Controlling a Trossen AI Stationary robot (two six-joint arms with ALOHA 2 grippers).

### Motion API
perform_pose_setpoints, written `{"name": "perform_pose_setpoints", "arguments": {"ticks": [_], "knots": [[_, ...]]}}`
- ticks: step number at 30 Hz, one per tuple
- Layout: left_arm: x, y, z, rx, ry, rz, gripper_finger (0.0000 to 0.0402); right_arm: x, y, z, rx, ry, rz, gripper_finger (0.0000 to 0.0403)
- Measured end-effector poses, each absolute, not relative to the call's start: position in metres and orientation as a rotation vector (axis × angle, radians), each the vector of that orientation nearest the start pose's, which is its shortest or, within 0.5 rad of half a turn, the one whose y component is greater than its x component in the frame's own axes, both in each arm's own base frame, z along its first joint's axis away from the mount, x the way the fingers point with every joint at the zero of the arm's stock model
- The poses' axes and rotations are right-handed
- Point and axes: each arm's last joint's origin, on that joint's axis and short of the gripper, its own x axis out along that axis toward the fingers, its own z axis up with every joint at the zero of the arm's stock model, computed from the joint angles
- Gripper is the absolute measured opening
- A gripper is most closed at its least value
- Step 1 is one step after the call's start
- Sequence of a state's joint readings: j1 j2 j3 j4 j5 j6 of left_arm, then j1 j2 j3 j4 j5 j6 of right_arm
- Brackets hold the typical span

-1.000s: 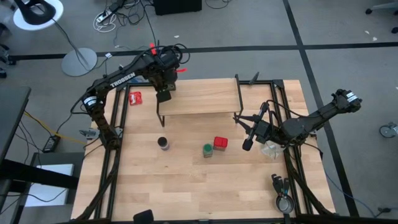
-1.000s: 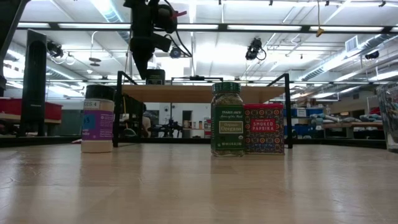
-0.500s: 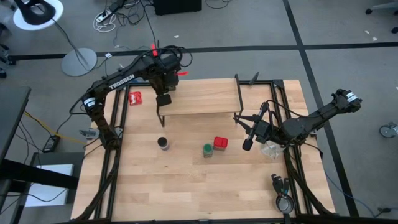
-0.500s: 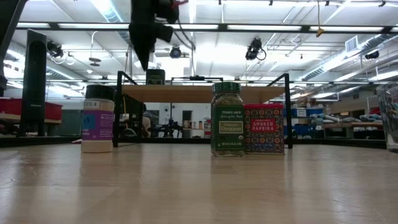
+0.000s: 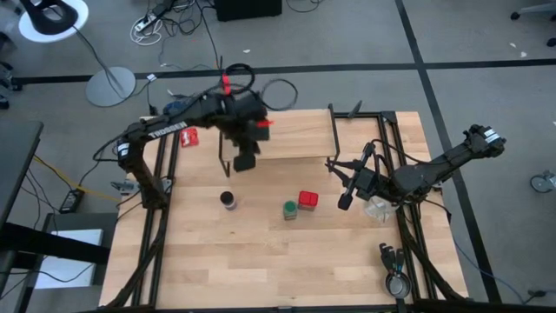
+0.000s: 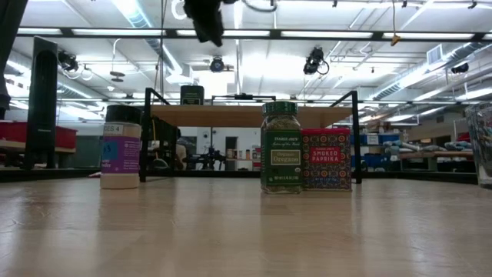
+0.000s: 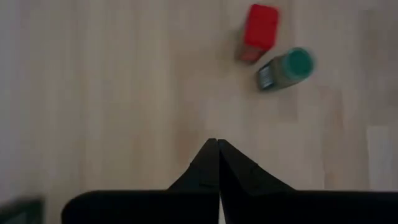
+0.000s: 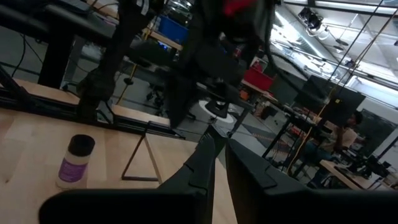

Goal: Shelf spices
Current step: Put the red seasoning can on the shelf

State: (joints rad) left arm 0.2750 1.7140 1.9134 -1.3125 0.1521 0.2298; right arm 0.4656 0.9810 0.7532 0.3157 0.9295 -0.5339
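Note:
The red tin's top (image 5: 308, 197) is clear under open air, so I continue to move my left gripper toward the tin and open it until its fingers straddle it.
The shelf (image 5: 287, 135), a light plank on thin black legs, stands at the table's far middle. In the low view a dark square tin (image 6: 191, 95) sits on the shelf's (image 6: 254, 115) left end. Three spices stand on the table nearer than the shelf: a dark-capped jar (image 5: 228, 200) (image 6: 121, 154), a green jar (image 5: 289, 209) (image 7: 287, 67) and a red tin (image 5: 307, 200) (image 7: 261, 25). My left gripper (image 5: 245, 162) (image 7: 217, 144) hangs shut and empty above the shelf's near left corner. My right gripper (image 5: 345, 202) (image 8: 219, 144) waits right of the red tin, slightly open, pointing level.
A flat red-and-white packet (image 5: 188, 136) lies left of the shelf. Crumpled clear plastic (image 5: 379, 209) sits by my right arm. A small metal item (image 5: 397, 280) lies at the near right corner. Bare tabletop (image 5: 261, 261) stretches along the near side.
My left gripper is leaving the shelf's left end, rising and swinging toward the table's right and near side, tipping up to point less steeply downward, shut throughout. The dark tin stays on the shelf.

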Motion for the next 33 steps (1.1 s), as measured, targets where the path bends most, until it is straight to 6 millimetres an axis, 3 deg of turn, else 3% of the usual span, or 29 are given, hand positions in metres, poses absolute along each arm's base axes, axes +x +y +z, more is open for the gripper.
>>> {"name": "perform_pose_setpoints", "arguments": {"ticks": [5, 13, 19, 22, 28, 33], "knots": [[0.329, 0.057, 0.384, 0.026, 1.084, -0.040, 0.0001, 0.198, 0.073, 0.334, -0.465, 0.056, -0.471, 0.0039], [0.322, 0.018, 0.378, 0.009, 1.221, -0.103, 0.0003, 0.198, 0.073, 0.334, -0.464, 0.055, -0.470, 0.0039], [0.331, -0.018, 0.376, 0.058, 1.180, -0.177, 0.0030, 0.198, 0.073, 0.334, -0.465, 0.054, -0.465, 0.0039], [0.342, -0.034, 0.367, 0.110, 1.172, -0.185, 0.0045, 0.198, 0.073, 0.334, -0.465, 0.053, -0.465, 0.0039], [0.385, -0.059, 0.330, 0.282, 1.117, -0.170, 0.0070, 0.198, 0.073, 0.334, -0.464, 0.052, -0.466, 0.0039], [0.409, -0.069, 0.306, 0.414, 1.077, -0.203, 0.0130, 0.198, 0.074, 0.334, -0.464, 0.050, -0.463, 0.0039]]}}
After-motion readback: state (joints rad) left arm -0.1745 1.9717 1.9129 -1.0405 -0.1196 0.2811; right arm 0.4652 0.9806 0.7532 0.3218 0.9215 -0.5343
